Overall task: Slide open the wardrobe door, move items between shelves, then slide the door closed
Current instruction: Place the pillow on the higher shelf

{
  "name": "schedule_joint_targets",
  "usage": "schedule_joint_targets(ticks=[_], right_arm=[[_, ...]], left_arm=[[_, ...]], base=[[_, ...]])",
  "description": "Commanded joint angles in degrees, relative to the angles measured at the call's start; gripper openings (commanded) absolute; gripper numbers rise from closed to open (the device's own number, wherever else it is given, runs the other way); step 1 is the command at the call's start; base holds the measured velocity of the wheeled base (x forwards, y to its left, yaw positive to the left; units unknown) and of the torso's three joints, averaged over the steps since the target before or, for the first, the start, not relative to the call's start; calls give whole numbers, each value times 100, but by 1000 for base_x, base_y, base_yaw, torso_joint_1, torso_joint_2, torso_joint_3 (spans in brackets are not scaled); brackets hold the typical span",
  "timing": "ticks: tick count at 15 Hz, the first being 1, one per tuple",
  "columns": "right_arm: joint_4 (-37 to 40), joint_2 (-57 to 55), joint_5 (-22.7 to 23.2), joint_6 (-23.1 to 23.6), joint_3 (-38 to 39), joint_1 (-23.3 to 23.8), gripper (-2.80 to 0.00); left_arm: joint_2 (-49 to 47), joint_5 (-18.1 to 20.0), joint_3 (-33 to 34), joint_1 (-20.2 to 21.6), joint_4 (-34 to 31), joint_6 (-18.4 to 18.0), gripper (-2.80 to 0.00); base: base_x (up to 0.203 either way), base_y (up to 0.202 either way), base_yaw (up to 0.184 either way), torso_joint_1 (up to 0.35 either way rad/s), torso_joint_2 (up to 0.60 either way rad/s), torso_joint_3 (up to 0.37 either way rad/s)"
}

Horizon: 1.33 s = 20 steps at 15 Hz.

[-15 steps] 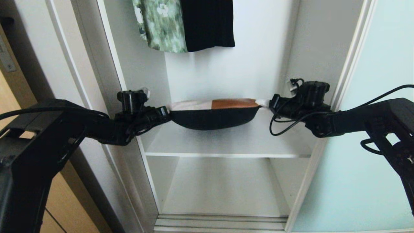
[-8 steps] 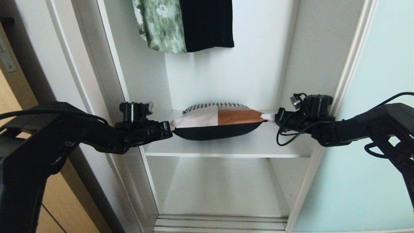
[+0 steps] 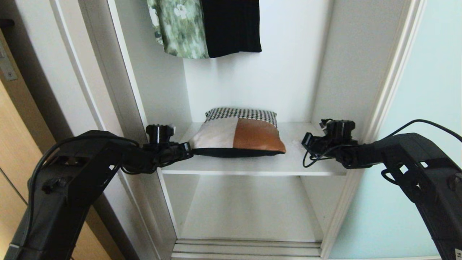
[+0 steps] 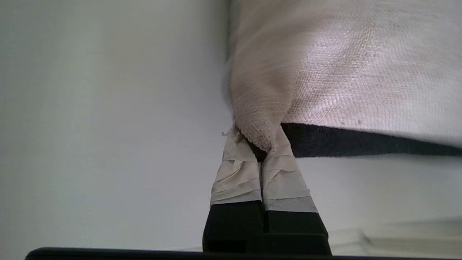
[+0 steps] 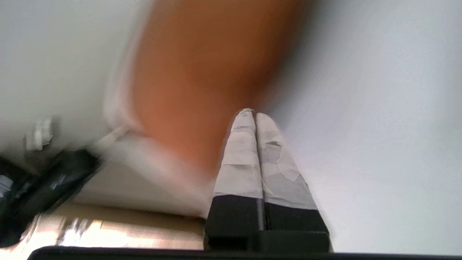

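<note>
My left gripper should next ease the beige corner (image 3: 199, 143) inward and let go of it there, because the cushion lies flat on the upper shelf behind the front edge.
The item (image 3: 238, 135), a soft cushion-like piece in beige, rust-orange, houndstooth and black, lies on the upper white shelf (image 3: 252, 167) of the open wardrobe. My left gripper (image 3: 189, 148) is at its left corner and is shut on that beige corner (image 4: 260, 126); the left gripper (image 4: 265, 144) shows taped fingers pinching the cloth. My right gripper (image 3: 300, 144) hovers just off the item's right end, shut and empty. In the right wrist view the right gripper (image 5: 251, 113) points at the blurred orange cloth (image 5: 198, 72). The sliding wardrobe door (image 3: 426, 126) stands pushed aside at right.
A green floral garment (image 3: 180, 29) and a black one (image 3: 231, 25) hang above the shelf. A lower shelf (image 3: 249, 209) sits beneath. White wardrobe side walls flank both arms. A tan wooden door (image 3: 14, 144) is at far left.
Both arms came down and the item, hanging stretched between them before, now rests on the upper shelf. The right gripper came off its corner, moved down and slightly inward, and is shut.
</note>
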<state>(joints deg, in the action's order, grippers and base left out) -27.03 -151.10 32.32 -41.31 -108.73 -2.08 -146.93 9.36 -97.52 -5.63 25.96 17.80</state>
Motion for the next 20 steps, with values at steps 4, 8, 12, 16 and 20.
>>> schedule_joint_targets(ticks=[4,8,12,16,20], right_arm=[[23,-96,44,87,26,-100,-280],[-123,249,116,121,584,-99,-280],[-1025,915,644,210,1775,-99,-280],[-1661,1222,705,225,2368,-98,-280],[-2189,1511,704,219,2907,-41,-280]], left_arm=[[-92,13,15,-52,57,13,-280],[-12,13,115,-275,107,-18,-280],[-22,-4,108,-490,55,-268,-280],[-214,-169,-567,-494,-270,-315,0],[-106,-540,-395,-501,-214,-260,0]], base=[[0,0,0,0,0,0],[0,0,0,0,0,0],[0,0,0,0,0,0],[0,0,0,0,0,0],[0,0,0,0,0,0]])
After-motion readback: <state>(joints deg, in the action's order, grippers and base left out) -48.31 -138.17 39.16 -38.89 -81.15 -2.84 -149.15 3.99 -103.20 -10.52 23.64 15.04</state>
